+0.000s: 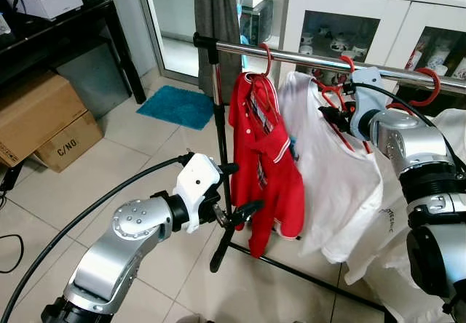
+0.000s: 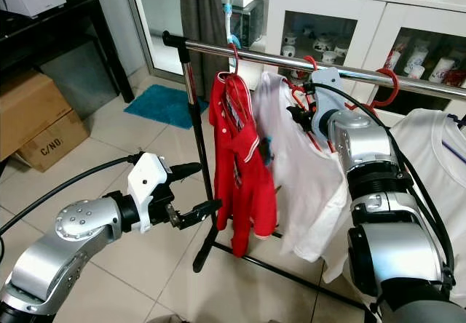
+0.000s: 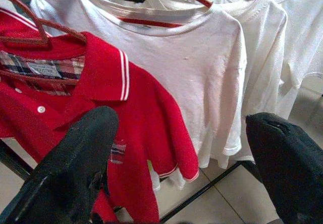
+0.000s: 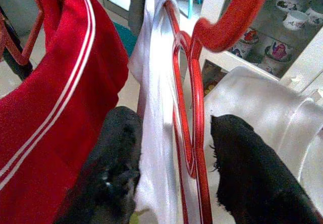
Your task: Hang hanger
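I expect the hanger [image 1: 333,94] to come out empty when I pull it from the shirt, because the white T-shirt's collar [image 1: 345,134] gapes around the red wire.
A chrome rail [image 1: 306,57] on a black upright pole [image 1: 217,119] carries a red polo shirt [image 1: 266,156] and a white T-shirt [image 1: 328,163], each on a red hanger. The white shirt's hanger [image 4: 194,108] has its hook [image 1: 348,65] over the rail. My right gripper [image 1: 329,114] is up at that hanger's neck, open, its fingers either side of the red wire and the shirt's collar [image 4: 156,82]. My left gripper [image 1: 247,186] is open and holds nothing, low by the pole, in front of the red polo's hem [image 3: 171,168].
A third red hanger [image 1: 429,90] with another white shirt [image 1: 451,130] hangs further right. A white glass-door cabinet [image 1: 378,17] stands behind the rail. Cardboard boxes [image 1: 36,119], a black table [image 1: 65,25] and a blue mat [image 1: 177,106] lie left. The rack's base bar [image 1: 306,272] crosses the tiles.
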Robot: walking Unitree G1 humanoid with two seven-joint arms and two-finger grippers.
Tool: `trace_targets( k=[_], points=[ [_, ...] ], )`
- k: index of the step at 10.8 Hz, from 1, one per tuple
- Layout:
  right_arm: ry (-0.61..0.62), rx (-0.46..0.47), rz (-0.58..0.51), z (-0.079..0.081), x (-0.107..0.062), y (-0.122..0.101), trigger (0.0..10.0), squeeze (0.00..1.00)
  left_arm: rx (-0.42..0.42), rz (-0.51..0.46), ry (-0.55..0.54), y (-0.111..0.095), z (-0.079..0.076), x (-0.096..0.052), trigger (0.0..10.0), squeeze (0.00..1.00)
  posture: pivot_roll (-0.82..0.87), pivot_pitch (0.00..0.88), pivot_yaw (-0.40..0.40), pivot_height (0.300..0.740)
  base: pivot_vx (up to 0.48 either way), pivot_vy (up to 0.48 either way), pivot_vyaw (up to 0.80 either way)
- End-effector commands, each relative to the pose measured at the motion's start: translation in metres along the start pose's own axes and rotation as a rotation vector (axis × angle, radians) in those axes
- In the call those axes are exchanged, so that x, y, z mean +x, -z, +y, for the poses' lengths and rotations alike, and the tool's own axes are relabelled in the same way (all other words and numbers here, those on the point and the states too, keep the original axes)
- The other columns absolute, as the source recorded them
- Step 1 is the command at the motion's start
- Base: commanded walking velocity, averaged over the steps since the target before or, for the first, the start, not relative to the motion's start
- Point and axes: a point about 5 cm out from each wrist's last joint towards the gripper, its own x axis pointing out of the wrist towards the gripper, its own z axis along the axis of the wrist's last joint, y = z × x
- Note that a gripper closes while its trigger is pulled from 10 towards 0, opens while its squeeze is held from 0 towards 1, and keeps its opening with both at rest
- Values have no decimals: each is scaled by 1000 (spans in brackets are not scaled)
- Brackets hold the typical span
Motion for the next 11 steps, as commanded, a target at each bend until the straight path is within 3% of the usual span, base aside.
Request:
trace_targets(
  k=[1, 8, 11],
  points=[
    [-2, -6, -22, -1, 0, -8, 0, 0, 14, 3, 4, -2, 3, 1, 10000, 0, -2, 0, 65, 740, 0, 0, 0],
    [-19, -10, -34, -1, 0, -10, 0, 0, 6, 14, 4, 0, 2, 1, 10000, 0, -2, 0, 68, 740, 0, 0, 0],
    [-24, -14, -48, -3, -3, -10, 0, 0, -102, 25, -27, 5, 2, 1, 10000, 0, -12, 0, 82, 740, 0, 0, 0]
  ],
)
